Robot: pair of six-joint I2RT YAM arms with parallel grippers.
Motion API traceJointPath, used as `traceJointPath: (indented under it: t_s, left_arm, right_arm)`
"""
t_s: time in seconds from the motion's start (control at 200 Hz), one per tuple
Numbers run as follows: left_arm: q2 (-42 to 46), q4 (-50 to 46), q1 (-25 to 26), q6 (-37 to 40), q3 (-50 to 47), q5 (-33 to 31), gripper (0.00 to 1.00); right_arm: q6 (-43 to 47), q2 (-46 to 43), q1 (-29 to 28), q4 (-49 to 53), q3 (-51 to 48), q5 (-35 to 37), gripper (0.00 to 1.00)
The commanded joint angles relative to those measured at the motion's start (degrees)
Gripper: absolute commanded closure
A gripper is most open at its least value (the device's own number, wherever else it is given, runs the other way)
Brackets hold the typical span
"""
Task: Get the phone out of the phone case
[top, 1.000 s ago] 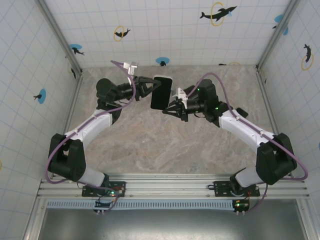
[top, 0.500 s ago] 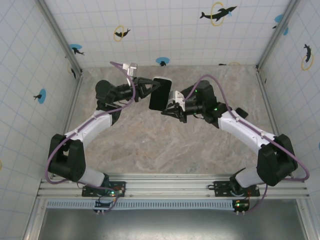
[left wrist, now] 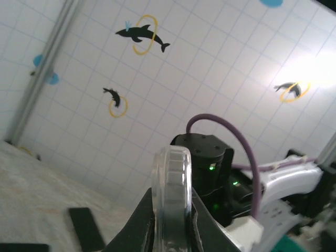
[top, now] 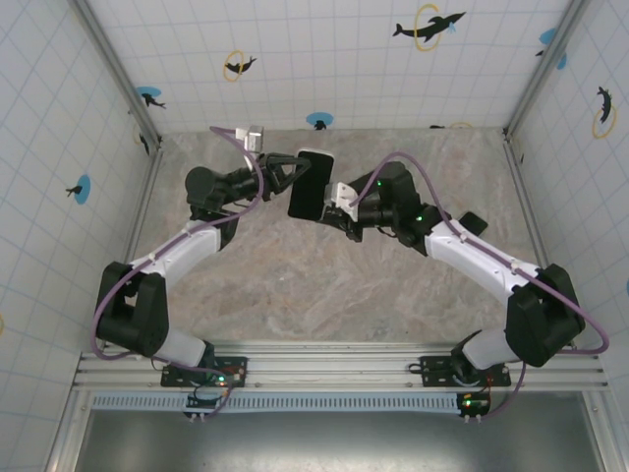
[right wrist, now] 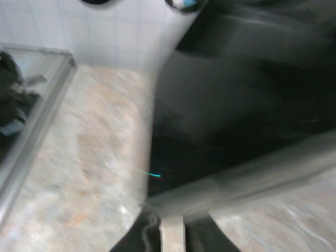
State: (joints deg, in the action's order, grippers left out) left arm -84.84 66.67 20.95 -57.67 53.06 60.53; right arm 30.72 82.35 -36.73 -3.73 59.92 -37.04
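Observation:
The clear case rim [right wrist: 195, 198] rests slanted across my right gripper's fingers. I should open that gripper, back away, turn and grip the case rim edge-on.
The phone [top: 307, 187], dark screen up and in a clear phone case, hangs in the air over the back of the table. From the left, my left gripper [top: 290, 175] is shut on its upper left edge. In the left wrist view the clear case rim [left wrist: 170, 184] stands edge-on between the black fingers of my left gripper [left wrist: 170, 223]. My right gripper [top: 329, 208] meets the phone's lower right edge. The right wrist view is blurred: the dark phone [right wrist: 236, 105] is close up, and my right gripper [right wrist: 173, 233] is shut on the clear case rim [right wrist: 236, 181].
A small flat black object [top: 473, 221] lies on the marble table beside the right arm and shows again as a black object [left wrist: 84, 228] behind the case. Tiled walls with dolphin stickers and metal posts [top: 118, 74] close in the table.
The right arm has pushed left, closer against the phone, and its jaws have closed slightly on the case rim. The phone and left gripper have shifted a little to the left.

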Motion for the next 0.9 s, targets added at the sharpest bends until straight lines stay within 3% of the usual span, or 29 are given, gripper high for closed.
traceJointPath:
  t_s: [0.0,0.11,0.225,0.455,0.696,0.896]
  left_arm:
    - [0.18,-0.67,1.46,-7.2,-0.96,1.02,1.0]
    - [0.29,-0.51,1.55,-7.2,-1.26,1.03,1.0]
    - [0.62,-2.39,1.53,-4.65,-1.32,0.46,1.0]
    - [1.29,-12.78,0.76,-0.61,1.32,-8.44,1.0]
    - [2.72,-18.17,0.76,-8.34,0.62,-20.37,1.0]
    - [4.56,-19.67,0.76,-14.33,-0.19,-26.58,1.0]
  right_arm:
    - [3.31,-0.82,0.87,-10.26,1.95,13.15,0.93]
    - [1.45,-0.79,0.94,-12.65,1.78,13.39,0.93]
    - [-4.25,-1.3,1.99,-16.43,0.58,8.61,0.93]
    - [-11.58,-3.4,3.9,-13.39,-2.54,9.01,0.84]
    - [-35.15,-9.21,6.37,-25.44,-13.37,11.87,0.67]
    - [-51.53,-11.74,6.52,-30.99,-18.37,12.81,0.63]
